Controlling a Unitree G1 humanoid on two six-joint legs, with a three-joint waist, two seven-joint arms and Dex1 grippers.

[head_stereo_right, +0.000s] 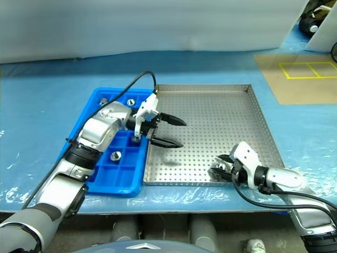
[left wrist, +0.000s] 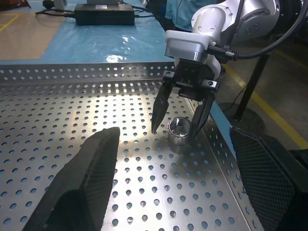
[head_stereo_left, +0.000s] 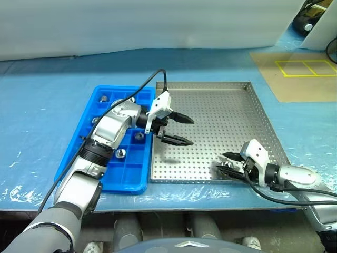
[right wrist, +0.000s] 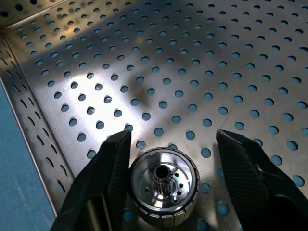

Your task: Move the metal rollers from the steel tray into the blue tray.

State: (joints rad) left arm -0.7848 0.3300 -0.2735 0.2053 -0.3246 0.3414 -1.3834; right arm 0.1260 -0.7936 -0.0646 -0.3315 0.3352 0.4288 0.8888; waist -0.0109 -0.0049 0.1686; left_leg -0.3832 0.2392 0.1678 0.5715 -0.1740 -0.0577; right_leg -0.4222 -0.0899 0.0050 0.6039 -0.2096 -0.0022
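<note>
My right gripper needs to close on the metal roller (right wrist: 164, 186) before it lifts the roller, because the roller sits against one finger and there is a gap (right wrist: 209, 179) beside the other.
One metal roller (right wrist: 163, 185), a shiny short cylinder with a central hole, lies by the middle of the steel tray's near edge. My right gripper (head_stereo_left: 224, 162) is low over it and open. Its fingers straddle the roller: one finger (right wrist: 113, 168) is at the roller's side and the other stands a little off it. My left gripper (head_stereo_left: 191, 132) hovers open and empty above the steel tray's left part, pointing right. The blue tray (head_stereo_left: 113, 176) lies against the steel tray's left rim. Several rollers sit in its compartments, one of them (head_stereo_left: 120, 153) near the front.
Both trays rest on a table covered in blue film. A brown mat with yellow tape lines (head_stereo_left: 303, 68) lies at the far right. A black cable (head_stereo_left: 152, 79) arches over the blue tray from my left wrist. A pale sheet runs along the table's back.
</note>
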